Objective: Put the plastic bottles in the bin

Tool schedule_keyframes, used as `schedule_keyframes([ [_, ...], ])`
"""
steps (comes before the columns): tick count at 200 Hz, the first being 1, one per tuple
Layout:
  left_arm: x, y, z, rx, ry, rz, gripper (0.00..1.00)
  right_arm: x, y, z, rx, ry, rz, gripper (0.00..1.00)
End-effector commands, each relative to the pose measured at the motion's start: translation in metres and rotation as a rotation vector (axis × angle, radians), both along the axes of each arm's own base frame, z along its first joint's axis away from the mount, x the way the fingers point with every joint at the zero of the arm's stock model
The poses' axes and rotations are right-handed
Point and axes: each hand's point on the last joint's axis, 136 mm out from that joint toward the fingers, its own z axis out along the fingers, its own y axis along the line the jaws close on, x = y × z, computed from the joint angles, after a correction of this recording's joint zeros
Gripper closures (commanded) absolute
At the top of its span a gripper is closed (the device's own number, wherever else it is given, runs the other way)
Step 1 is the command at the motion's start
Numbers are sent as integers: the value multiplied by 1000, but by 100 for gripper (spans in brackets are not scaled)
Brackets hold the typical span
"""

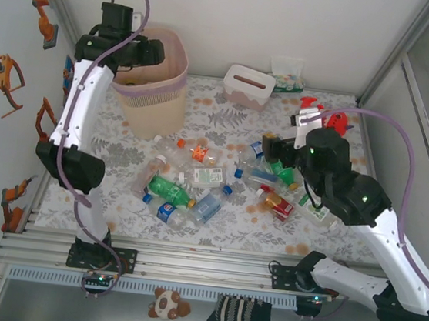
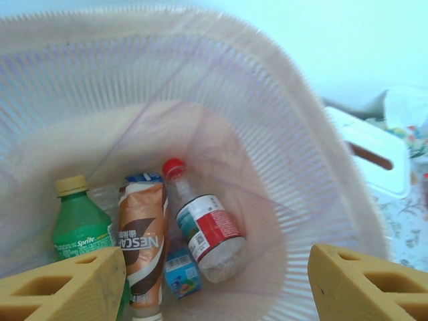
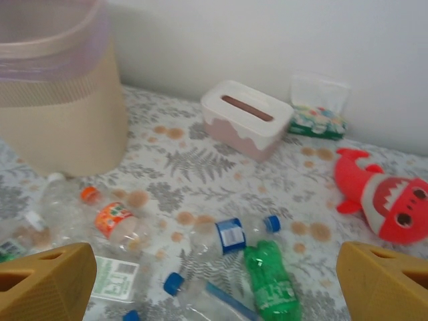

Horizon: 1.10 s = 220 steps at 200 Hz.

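The green bottle [image 1: 283, 174] under my right gripper is lying far from the bin. My right gripper should take hold of its base [image 3: 263, 251] and pass the bottle to my left gripper.
The beige bin [image 1: 150, 99] with its pink liner stands at the back left. My left gripper [image 1: 146, 50] hovers over its mouth, open and holding nothing [image 2: 217, 284]. Inside the bin [image 2: 287, 140] lie a green Sprite bottle [image 2: 80, 227], a brown Nescafe bottle [image 2: 142, 244], a clear red-labelled bottle [image 2: 206, 231] and a small blue carton [image 2: 182, 274]. Several plastic bottles [image 1: 196, 182] lie scattered mid-table. My right gripper [image 1: 272, 148] hangs open [image 3: 217, 284] above a green bottle [image 3: 271, 284] and a clear blue-labelled bottle [image 3: 234, 235]; an orange-labelled one [image 3: 112, 221] lies further left.
A white tissue box [image 1: 248, 85] [image 3: 247, 119] sits at the back centre, with a wipes pack [image 1: 288, 74] beside it. A red shark plush [image 1: 334, 120] [image 3: 388, 200] lies at the back right. Enclosure walls close in on the left, back and right.
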Motion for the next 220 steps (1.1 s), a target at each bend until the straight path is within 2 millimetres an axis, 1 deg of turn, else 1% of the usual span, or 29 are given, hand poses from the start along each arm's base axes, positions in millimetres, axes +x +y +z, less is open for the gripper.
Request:
schedule_keyframes([
  [1,-18,-8,18,-27,-57,-47,29,5,-13,-24,13,104,-42,9],
  [14,-29,-10,22,-45,-81,-62,29,10,-19,-38,13,145,-58,9],
  [29,-41,-12,31,-73,-132,-79,29,15,-24,-53,14,197,-73,9],
  [59,-68,-13,38,-130,-224,-112,29,24,-35,-89,25,313,-120,12],
  [79,-85,-14,41,-173,-275,-130,29,30,-41,-113,20,383,-150,14],
  [99,-99,-14,39,-203,-281,-139,29,35,-43,-133,12,440,-163,16],
  [107,-105,-15,41,-225,-293,-147,29,37,-44,-140,4,459,-165,16],
  [133,-123,-20,39,-294,-306,-174,29,48,-44,-162,-19,520,-161,18],
  [146,-131,-23,36,-320,-303,-194,26,55,-44,-173,-37,542,-159,18],
  [160,-139,-28,31,-349,-302,-226,25,65,-45,-187,-49,572,-151,19],
  [187,-148,-33,19,-399,-272,-247,25,82,-45,-212,-62,637,-128,23],
  [220,-154,-36,15,-417,-248,-255,25,101,-47,-242,-109,716,-101,26],
])
